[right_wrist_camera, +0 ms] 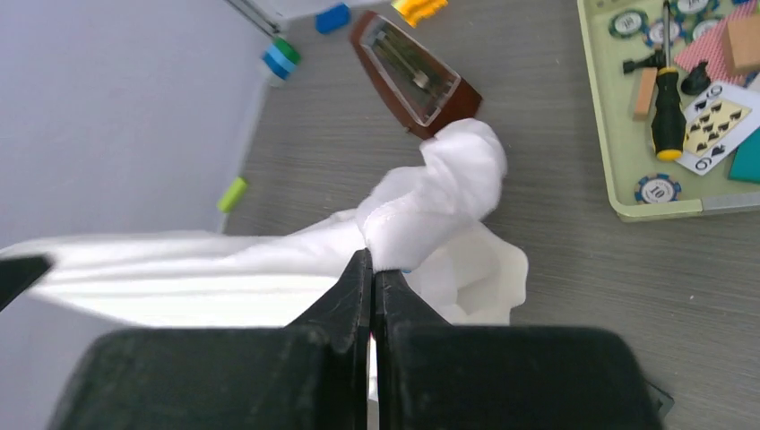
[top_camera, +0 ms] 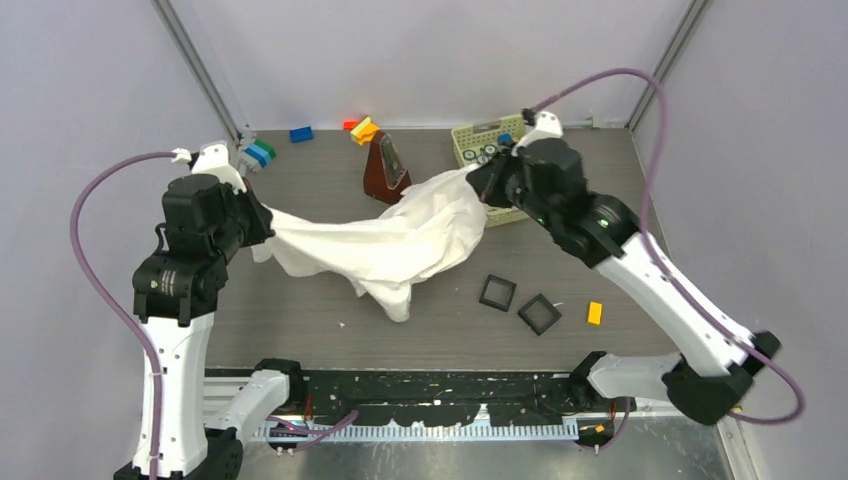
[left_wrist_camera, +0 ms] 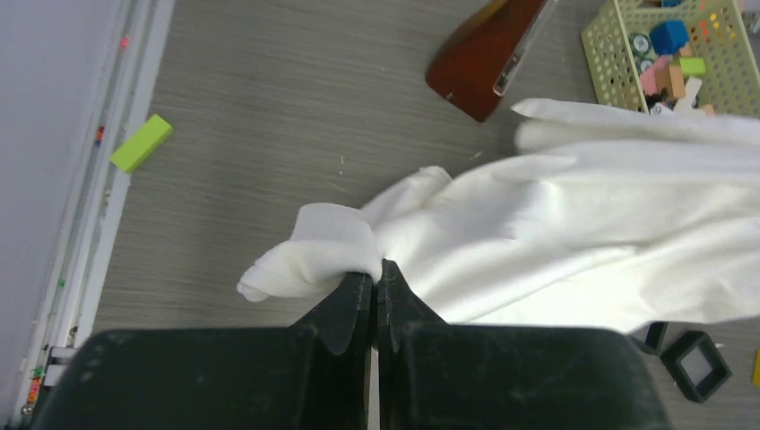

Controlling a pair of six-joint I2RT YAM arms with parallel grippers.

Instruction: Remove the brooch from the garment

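The shirt's plain side faces up, hiding the brooch, so both my grippers should lay the shirt down, take its near edge and flip it over.
The garment is a white T-shirt stretched in the air between my two grippers, its plain side showing; no print or lettering shows. Its middle sags toward the table. My left gripper is shut on the shirt's left end. My right gripper is shut on the shirt's right end. The brooch does not show in any view.
A brown metronome stands behind the shirt. A pale green basket of small items sits at the back right. Two black square trays and an orange block lie front right. Coloured blocks lie along the back; a green block lies at the left.
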